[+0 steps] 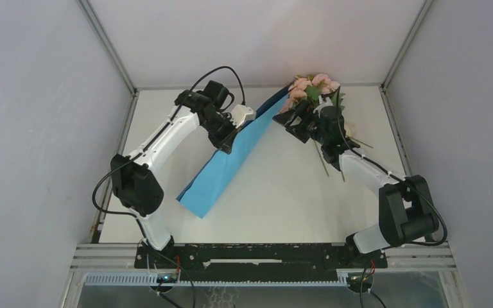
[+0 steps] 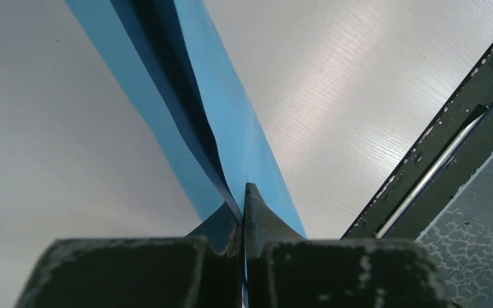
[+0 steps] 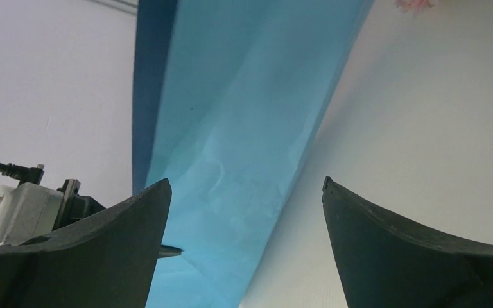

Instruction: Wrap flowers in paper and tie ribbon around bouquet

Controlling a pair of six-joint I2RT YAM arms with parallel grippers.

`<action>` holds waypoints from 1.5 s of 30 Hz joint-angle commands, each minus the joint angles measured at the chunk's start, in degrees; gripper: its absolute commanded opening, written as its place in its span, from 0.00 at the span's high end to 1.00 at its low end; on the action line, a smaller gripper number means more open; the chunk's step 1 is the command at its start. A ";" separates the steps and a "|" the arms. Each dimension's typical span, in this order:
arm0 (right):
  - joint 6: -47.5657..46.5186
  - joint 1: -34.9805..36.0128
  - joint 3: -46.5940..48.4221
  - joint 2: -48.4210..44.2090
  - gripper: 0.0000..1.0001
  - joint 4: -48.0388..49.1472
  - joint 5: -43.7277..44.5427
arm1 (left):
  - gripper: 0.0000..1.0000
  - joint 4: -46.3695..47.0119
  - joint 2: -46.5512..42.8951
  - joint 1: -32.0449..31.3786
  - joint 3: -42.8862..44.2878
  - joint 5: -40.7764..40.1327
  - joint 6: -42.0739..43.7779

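Note:
A darker strip (image 1: 273,101) shows along the paper's light side, so the blue paper (image 1: 217,178) should unfold wide with its dark side up when I pull.
The blue paper (image 1: 231,160) is lifted off the table and slants from near left to far right, light on one face and darker on the other. My left gripper (image 1: 228,141) is shut on its upper edge, the paper (image 2: 186,96) pinched between the closed fingertips (image 2: 251,196). My right gripper (image 1: 290,120) stands open beside the sheet's far end, jaws wide, with the paper (image 3: 244,96) in front of it and nothing between the fingers. The flowers (image 1: 313,86), pink blooms with green leaves, lie at the back right behind the right wrist, stems (image 1: 322,163) trailing toward me. The ribbon is partly in view beside the right wrist at the back right.
White walls with metal corner posts (image 1: 106,45) enclose the white table (image 1: 282,192). A black rail (image 1: 263,256) carries both arm bases at the near edge. In the right wrist view the left arm's camera housing (image 3: 16,215) shows at the left.

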 commanded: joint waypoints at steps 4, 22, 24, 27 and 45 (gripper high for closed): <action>1.84 2.91 0.95 1.63 0.05 7.79 1.03 | 1.00 2.84 0.42 -1.36 -1.11 0.66 -0.11; 1.75 3.81 8.15 8.50 0.05 11.87 -1.09 | 1.00 4.34 0.95 -2.01 -2.84 0.01 -0.26; 1.67 3.92 9.51 9.10 0.05 9.93 -0.50 | 1.00 4.34 1.12 -2.04 -2.82 -0.04 -0.33; 1.79 4.28 11.60 10.49 0.05 5.85 1.43 | 1.00 4.38 0.99 -2.04 -2.82 -0.08 -0.25; 0.38 3.97 23.58 24.06 0.34 -2.22 4.85 | 1.00 4.78 0.89 -2.34 -2.96 -0.97 0.20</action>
